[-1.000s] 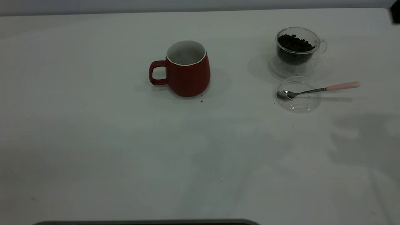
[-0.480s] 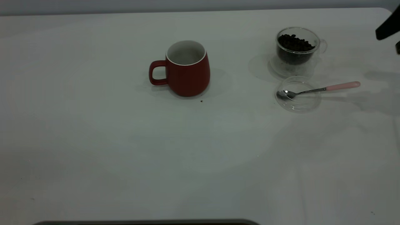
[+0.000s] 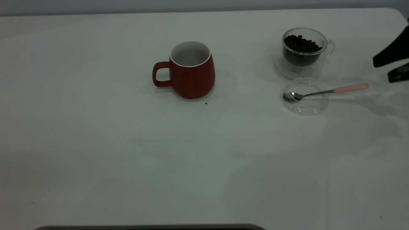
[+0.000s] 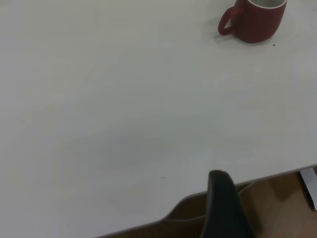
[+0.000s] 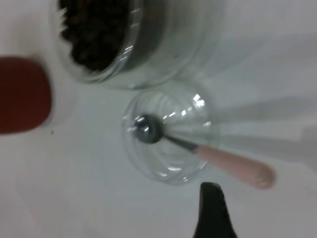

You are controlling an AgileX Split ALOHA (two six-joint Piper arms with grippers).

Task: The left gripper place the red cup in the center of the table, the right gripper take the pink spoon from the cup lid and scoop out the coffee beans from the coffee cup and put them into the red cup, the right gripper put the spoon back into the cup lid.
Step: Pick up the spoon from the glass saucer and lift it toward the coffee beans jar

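Note:
The pink spoon's bowl [image 3: 293, 97] is small and the coffee beans [image 3: 303, 44] are lying loose. I expect the spoon to pick up just a small heap when I scoop.
The red cup [image 3: 191, 71] stands upright near the table's middle, handle to the left, and shows far off in the left wrist view [image 4: 255, 20]. The glass coffee cup [image 3: 303, 48] holds coffee beans. In front of it the clear cup lid [image 3: 305, 96] holds the pink spoon [image 3: 350, 88], bowl in the lid, pink handle pointing right. My right gripper [image 3: 381, 72] is open and empty at the right edge, just right of and above the handle. Its wrist view shows the spoon [image 5: 233, 164], lid [image 5: 168, 144] and one finger [image 5: 212, 210]. Only one finger [image 4: 223, 208] of my left gripper shows, over the table's edge.
A small dark speck [image 3: 206, 103] lies by the red cup's base. The table edge [image 3: 150, 227] runs along the front. The red cup's side [image 5: 22, 94] and the bean cup [image 5: 99, 34] also show in the right wrist view.
My right gripper has come in from the upper right edge, moving down and left toward the spoon's handle. The cups, lid and spoon have not moved.

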